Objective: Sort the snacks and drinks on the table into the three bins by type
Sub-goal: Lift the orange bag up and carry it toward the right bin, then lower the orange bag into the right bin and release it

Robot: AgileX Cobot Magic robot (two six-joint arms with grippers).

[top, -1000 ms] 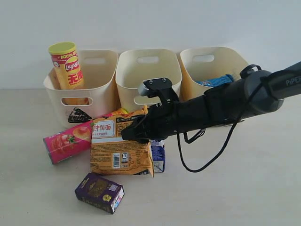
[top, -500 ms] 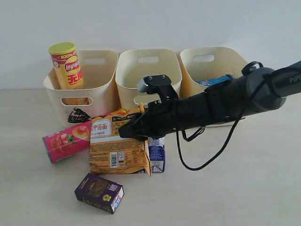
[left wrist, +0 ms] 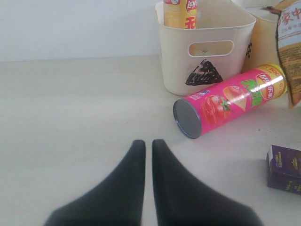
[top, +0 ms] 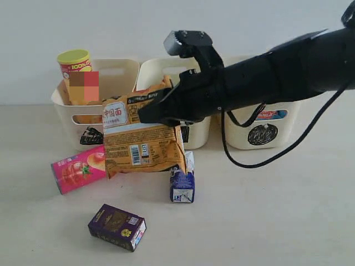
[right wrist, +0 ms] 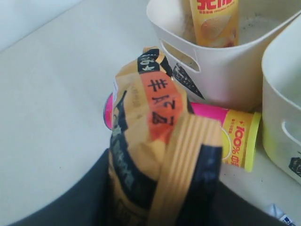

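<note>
The orange noodle packet hangs free and a blue packet (top: 272, 114) shows in the circle bin (top: 263, 126), so my right gripper should go on there before it lets go inside.
My right gripper (top: 162, 112) is shut on the top edge of the orange noodle packet (top: 141, 141), which hangs in the air in front of the left and middle bins; in the right wrist view the packet (right wrist: 157, 103) fills the space between the jaws. Below it the blue and white carton (top: 182, 180) lies on the table (top: 277, 216). The pink chip tube (top: 77, 169) lies on its side, and the purple carton (top: 117, 226) lies nearer the front. The yellow tube (top: 75, 60) stands in the triangle bin (top: 119, 105). My left gripper (left wrist: 148, 143) is shut and holds nothing, low over bare table.
The middle bin (top: 201, 133) sits behind the lifted packet. The circle bin (top: 280, 133) on the right shows something blue (top: 270, 114) through its handle cutout. In the left wrist view the pink tube (left wrist: 230, 101) lies before the triangle bin (left wrist: 207, 52), with the purple carton (left wrist: 284, 169) at one side.
The right arm has risen and lifted the orange noodle packet off the table, uncovering the blue and white carton. The other things stay where they were.
</note>
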